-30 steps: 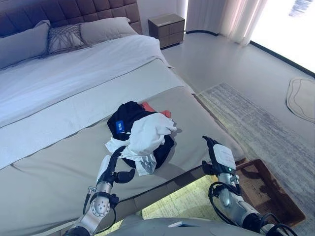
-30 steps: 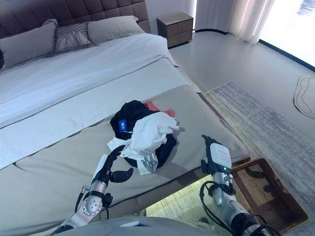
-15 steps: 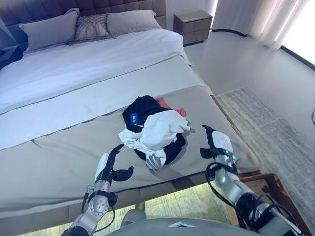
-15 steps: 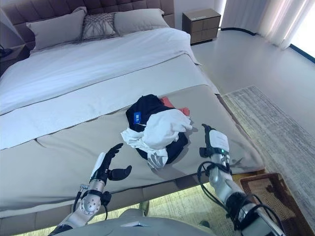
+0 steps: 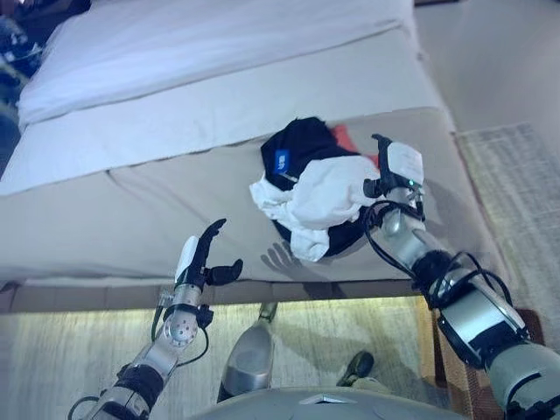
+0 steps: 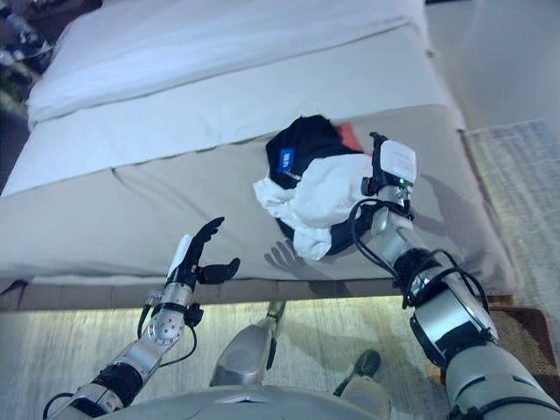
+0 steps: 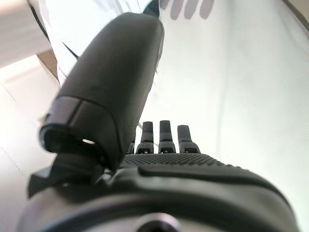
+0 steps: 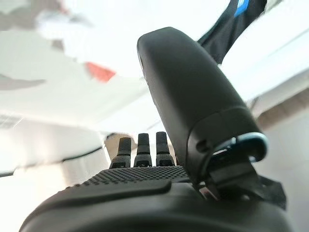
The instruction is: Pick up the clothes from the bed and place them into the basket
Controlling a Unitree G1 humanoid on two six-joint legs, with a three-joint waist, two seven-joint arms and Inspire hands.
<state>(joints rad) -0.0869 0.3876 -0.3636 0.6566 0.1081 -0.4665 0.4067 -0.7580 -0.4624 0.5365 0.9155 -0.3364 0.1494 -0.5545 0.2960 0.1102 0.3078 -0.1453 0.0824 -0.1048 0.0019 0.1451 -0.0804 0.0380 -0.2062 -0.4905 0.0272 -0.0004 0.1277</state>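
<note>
My gripper will bring the white garment (image 5: 325, 194) up by itself when it lifts it, because the garment lies bunched up on top with its loose edges (image 5: 310, 245) over the black cloth.
A pile of clothes (image 5: 313, 185) lies on the grey bed cover (image 5: 131, 210) near the bed's front edge: a white garment on top of black cloth with a blue label, and a bit of red at the back. My right hand (image 5: 395, 168) is open, its fingers straight, right at the pile's right side; I cannot tell whether it touches the cloth. My left hand (image 5: 196, 259) is open and empty over the bed's front edge, well left of the pile. It also shows in the left wrist view (image 7: 164, 135), fingers straight above the cover.
A white duvet (image 5: 219, 35) covers the far half of the bed. A patterned rug (image 5: 516, 175) lies on the floor to the right of the bed. The brown edge of a basket (image 6: 525, 331) shows on the floor at the lower right.
The camera has tilted down and shifted. My right hand has come up from beside the bed's corner to the right side of the pile. My left hand stays open by the front edge.
</note>
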